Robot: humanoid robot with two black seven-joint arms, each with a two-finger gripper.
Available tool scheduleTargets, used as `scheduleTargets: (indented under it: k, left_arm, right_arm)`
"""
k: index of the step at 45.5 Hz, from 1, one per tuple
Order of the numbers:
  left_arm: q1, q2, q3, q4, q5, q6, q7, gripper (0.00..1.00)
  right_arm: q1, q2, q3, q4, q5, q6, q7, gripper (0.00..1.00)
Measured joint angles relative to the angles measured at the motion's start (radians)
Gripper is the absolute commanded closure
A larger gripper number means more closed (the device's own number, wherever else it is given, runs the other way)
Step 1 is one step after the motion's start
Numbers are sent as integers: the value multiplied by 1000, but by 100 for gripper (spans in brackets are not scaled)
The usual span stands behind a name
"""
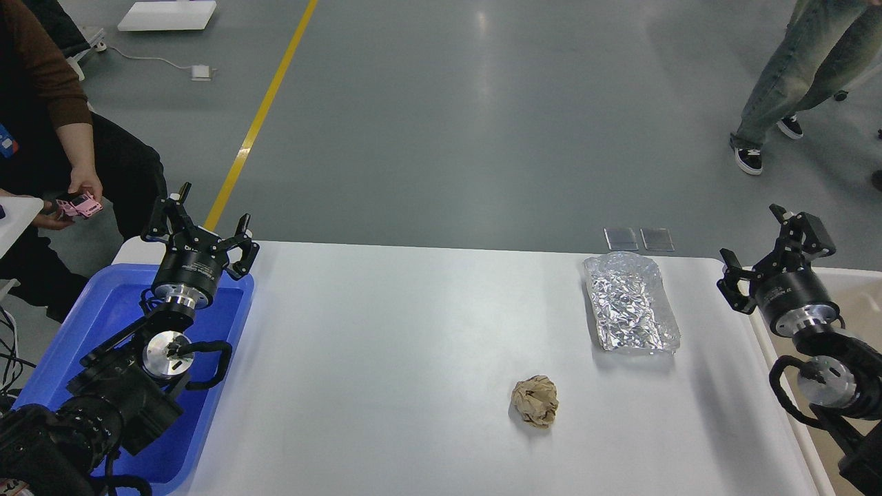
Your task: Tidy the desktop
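Note:
The silver foil sheet (630, 302) will come off the white desktop in one piece when I lift it, because a shadow (592, 324) runs along the foil's raised side.
The white desktop (413, 344) fills the middle of the head view. A crumpled brown paper ball (535, 401) lies on it, right of centre and near the front. A crinkled silver foil sheet (629, 302) lies at the back right. My left gripper (201, 220) is open and empty above the far end of the blue tray (103, 317) at the left. My right gripper (768, 251) is open and empty over the table's right edge, beside the beige tub (858, 303), to the right of the foil.
A seated person (62, 138) at the far left holds a small pink object (77, 205). Another person's legs (792, 69) are on the grey floor at the back right. A yellow floor line (265, 110) runs behind the table.

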Motion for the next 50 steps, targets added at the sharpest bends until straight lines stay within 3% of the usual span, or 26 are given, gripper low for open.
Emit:
scheduleTargets:
  k: [38,50]
  left_arm:
    - [0,0,0,0,0,0,0,0]
    - [0,0,0,0,0,0,0,0]
  right_arm:
    - [16,-46,-12,-15,-12,-12,0,0]
    - [46,-74,-123,-30,-23,-22,-4,0]
